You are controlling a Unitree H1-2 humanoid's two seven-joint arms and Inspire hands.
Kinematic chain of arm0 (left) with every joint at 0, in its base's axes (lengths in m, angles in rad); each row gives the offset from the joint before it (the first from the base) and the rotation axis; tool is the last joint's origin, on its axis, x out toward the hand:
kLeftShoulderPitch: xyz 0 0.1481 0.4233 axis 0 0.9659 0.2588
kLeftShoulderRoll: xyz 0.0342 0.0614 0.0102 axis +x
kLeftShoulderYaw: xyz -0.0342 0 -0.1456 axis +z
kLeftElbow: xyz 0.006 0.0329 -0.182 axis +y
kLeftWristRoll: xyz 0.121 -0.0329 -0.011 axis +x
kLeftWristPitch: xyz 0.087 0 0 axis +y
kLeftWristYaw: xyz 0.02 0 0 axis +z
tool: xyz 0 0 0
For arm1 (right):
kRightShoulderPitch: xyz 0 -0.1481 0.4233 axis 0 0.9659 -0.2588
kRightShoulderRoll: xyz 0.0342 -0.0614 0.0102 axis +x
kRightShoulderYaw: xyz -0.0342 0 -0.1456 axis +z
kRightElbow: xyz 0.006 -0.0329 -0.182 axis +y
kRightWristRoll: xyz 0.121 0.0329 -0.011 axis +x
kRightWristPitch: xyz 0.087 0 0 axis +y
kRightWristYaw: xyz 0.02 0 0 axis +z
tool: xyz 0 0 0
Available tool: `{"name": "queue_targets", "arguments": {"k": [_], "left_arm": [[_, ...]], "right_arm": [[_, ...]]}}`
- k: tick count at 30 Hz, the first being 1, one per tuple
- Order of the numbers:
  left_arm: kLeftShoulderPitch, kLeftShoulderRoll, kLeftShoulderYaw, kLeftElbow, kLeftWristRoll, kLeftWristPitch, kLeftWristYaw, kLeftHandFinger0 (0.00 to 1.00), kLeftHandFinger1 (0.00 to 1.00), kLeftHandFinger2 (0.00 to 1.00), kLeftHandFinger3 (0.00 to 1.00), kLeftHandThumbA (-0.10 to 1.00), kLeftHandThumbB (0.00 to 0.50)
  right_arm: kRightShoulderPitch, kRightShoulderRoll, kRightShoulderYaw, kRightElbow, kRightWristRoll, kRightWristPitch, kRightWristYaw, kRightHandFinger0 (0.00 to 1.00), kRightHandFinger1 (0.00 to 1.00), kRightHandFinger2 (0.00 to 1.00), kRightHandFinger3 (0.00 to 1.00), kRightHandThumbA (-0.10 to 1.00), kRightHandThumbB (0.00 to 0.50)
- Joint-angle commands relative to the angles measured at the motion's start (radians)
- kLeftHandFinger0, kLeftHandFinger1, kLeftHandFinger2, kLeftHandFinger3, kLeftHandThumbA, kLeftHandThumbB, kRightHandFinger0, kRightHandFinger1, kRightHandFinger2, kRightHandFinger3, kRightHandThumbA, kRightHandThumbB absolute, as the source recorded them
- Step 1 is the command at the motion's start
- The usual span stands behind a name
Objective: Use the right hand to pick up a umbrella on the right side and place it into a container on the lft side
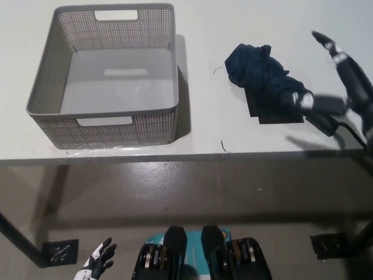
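Note:
I expect the umbrella's bunched end to stick up over the basket's rim when I place the umbrella, because the folded umbrella (263,74) looks about as long as the basket (111,81) is wide.
A folded dark navy umbrella (265,76) lies on the white table (204,137) at the right, its black handle (322,121) pointing to the lower right. My black right hand (344,87) hovers over the table's right edge just beside the handle end, fingers spread apart and holding nothing. One fingertip (303,100) reaches over the umbrella near its handle; whether it touches cannot be told. The grey perforated basket (41,99) stands on the left of the table with nothing in it. My white left hand (98,265) rests low at the bottom left, below the table, fingers apart.
A black patch of tape (274,114) lies under the umbrella. The table's front edge runs across the middle of the picture, with the floor below it. A black strap from the umbrella's handle trails off the right edge.

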Motion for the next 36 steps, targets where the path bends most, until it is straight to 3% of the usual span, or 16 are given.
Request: {"name": "queue_targets", "arguments": {"k": [1,8,13,18,24,30,36], "left_arm": [[0.015,0.012,0.001,-0.045,-0.015,-0.034,-0.011,1.00,1.00,1.00,1.00,1.00,0.006],[0.015,0.012,-0.001,-0.044,-0.009,-0.037,-0.010,1.00,1.00,1.00,1.00,1.00,0.010],[0.012,0.013,-0.007,-0.048,-0.013,-0.035,-0.016,1.00,1.00,1.00,1.00,1.00,0.007],[0.011,0.019,-0.007,-0.060,-0.017,-0.025,-0.021,1.00,1.00,1.00,1.00,1.00,0.013],[-0.001,0.022,-0.012,-0.074,-0.016,-0.014,-0.033,1.00,1.00,1.00,1.00,1.00,0.002],[-0.007,0.026,-0.014,-0.087,-0.009,0.000,-0.036,1.00,1.00,1.00,1.00,1.00,0.000],[-0.012,0.024,-0.025,-0.095,0.007,0.004,-0.033,1.00,1.00,1.00,1.00,1.00,0.000]], "right_arm": [[-0.235,-0.044,0.090,0.239,-0.127,0.176,0.059,1.00,1.00,1.00,1.00,0.95,0.445],[-0.332,-0.014,0.132,0.520,-0.115,0.128,-0.022,1.00,1.00,1.00,1.00,0.93,0.421],[-0.401,0.011,0.147,0.747,-0.093,0.074,-0.052,1.00,1.00,1.00,1.00,0.93,0.442],[-0.432,0.040,0.135,0.909,-0.062,0.027,-0.078,1.00,1.00,1.00,1.00,0.96,0.400],[-0.413,0.067,0.118,0.980,-0.034,-0.016,-0.104,1.00,1.00,1.00,1.00,1.00,0.415],[-0.407,0.099,0.095,1.041,-0.004,-0.074,-0.125,1.00,1.00,1.00,1.00,1.00,0.479],[-0.397,0.122,0.094,1.108,-0.003,-0.135,-0.161,1.00,1.00,1.00,1.00,0.91,0.500]]}}
